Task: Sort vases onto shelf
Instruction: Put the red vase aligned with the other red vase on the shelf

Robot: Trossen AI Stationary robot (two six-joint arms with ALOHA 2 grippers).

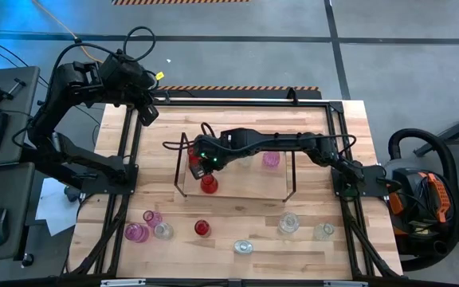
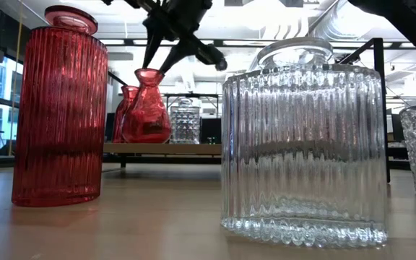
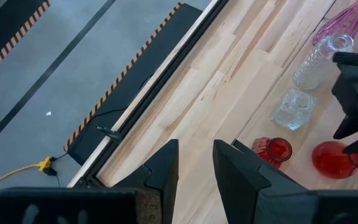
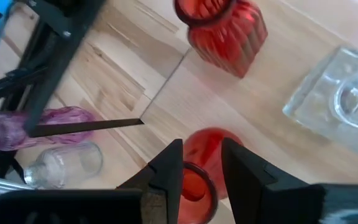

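Observation:
The red flared vase [image 1: 209,184] is out of line with the red ribbed vase, so the robot's right gripper should close and push the flared vase toward the shelf's end [image 1: 186,180].
The shelf [image 1: 292,171], a low wire rack on a wooden board, stands mid-table. On its left end stand a red flared vase [image 1: 208,185] and a red ribbed vase [image 4: 225,31]. A clear square vase [image 4: 340,99] and a pink one [image 1: 271,159] stand farther along. My right gripper [image 4: 201,171] hangs open just over the flared vase [image 2: 146,108], a finger on either side of its mouth [image 4: 192,186]. My left gripper [image 3: 196,165] waits open and empty above the table's far left corner [image 1: 146,112]. My right gripper slants down over the mouth of the red flared vase [image 4: 192,186]. Its fingers partly hide the rim, so I cannot tell whether it touches. The vase stands upright on the shelf board [image 2: 165,148].
More vases stand on the table's near part: pink ones [image 1: 136,232], a red one [image 1: 202,228] and clear ones [image 1: 243,247] [image 1: 288,222] [image 1: 323,231]. In the low view a tall red ribbed vase [image 2: 56,108] and a clear ribbed one [image 2: 305,144] loom close. A black frame [image 1: 130,159] edges the table.

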